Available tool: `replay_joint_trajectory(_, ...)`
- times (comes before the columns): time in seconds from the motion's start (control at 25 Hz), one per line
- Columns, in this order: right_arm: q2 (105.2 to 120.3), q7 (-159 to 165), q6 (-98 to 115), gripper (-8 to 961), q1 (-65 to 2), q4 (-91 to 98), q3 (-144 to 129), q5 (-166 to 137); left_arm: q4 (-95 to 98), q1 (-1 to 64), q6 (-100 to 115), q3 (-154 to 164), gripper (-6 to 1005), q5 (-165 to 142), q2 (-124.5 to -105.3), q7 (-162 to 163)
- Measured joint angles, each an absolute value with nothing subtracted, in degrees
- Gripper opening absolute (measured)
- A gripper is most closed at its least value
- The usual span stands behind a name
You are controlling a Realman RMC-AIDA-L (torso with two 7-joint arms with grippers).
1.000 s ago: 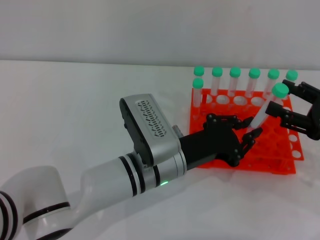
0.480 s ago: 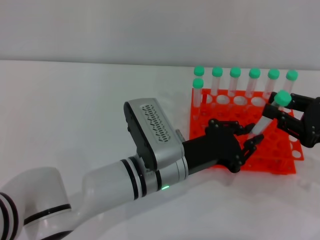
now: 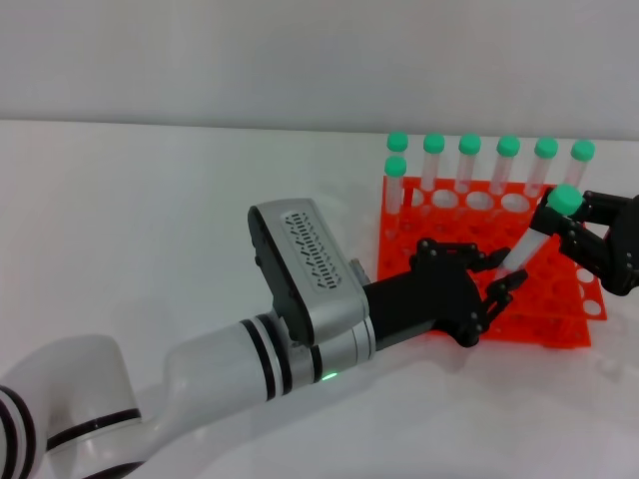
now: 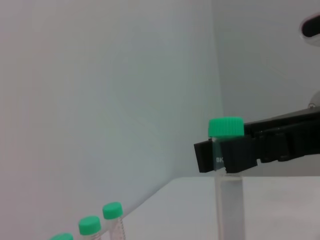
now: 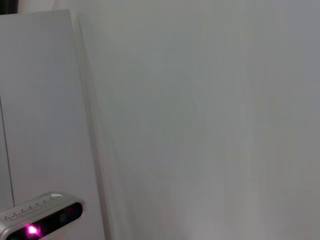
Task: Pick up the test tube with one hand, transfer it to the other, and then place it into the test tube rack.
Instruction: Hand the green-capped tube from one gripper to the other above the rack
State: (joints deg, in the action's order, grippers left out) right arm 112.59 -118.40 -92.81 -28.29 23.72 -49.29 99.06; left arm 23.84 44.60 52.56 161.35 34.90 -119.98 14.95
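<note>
Next, I open my left gripper, which is pinching the test tube's lower end [image 3: 515, 261], and move it away before my right gripper lowers the test tube into the next empty hole [image 3: 444, 200].
The test tube [image 3: 534, 235], clear with a green cap, is tilted above the orange-red test tube rack [image 3: 547, 295]. My left hand [image 3: 502, 271], black on a silver-white arm, pinches the tube's lower end over the rack's front. My right hand [image 3: 561, 222], black, reaches in from the right edge and its fingers are closed on the tube just under the cap. The left wrist view shows the tube [image 4: 230, 200] with the right hand's black fingers [image 4: 235, 152] clasped below its green cap.
Several green-capped tubes [image 3: 469, 165] stand in the rack's back row and one at its left side; some show in the left wrist view [image 4: 100, 220]. The white table [image 3: 150, 220] lies left of the rack. The right wrist view shows my left wrist camera [image 5: 40, 220].
My right hand has moved in from the right and closed on the tube under its cap. My left hand, holding the tube's lower end, has shifted slightly right.
</note>
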Motion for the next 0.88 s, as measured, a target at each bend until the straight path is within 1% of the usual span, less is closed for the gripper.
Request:
replay_joint_trajectory(0.08, 112.58, -118.6, -92.8, 205, -28.3, 23.7, -49.3, 99.1, 23.8, 44.5, 52.6, 161.3, 222, 34.9, -120.02, 14.0)
replay_joint_trajectory(0.36, 112.56, -118.8, -92.9, 206, -28.3, 23.6, -49.2, 99.4, 23.8, 43.5, 52.4, 161.1, 224, 35.1, -120.2, 7.9)
replay_joint_trajectory(0.48, 112.57, -118.8, -92.9, 207, -28.0, 23.6, -49.1, 99.5, 23.9, 42.1, 52.4, 159.1, 225, 35.1, -120.33, 5.1)
replay_joint_trajectory(0.68, 112.69, -119.1, -92.8, 208, -27.8, 23.7, -49.0, 99.9, 24.4, 38.6, 52.9, 155.6, 448, 35.3, -120.49, -1.7)
replay_joint_trajectory(0.88, 113.34, -120.7, -91.6, 208, -28.3, 23.7, -48.7, 101.1, 24.9, 32.6, 55.0, 152.1, 621, 35.5, -120.46, -3.9)
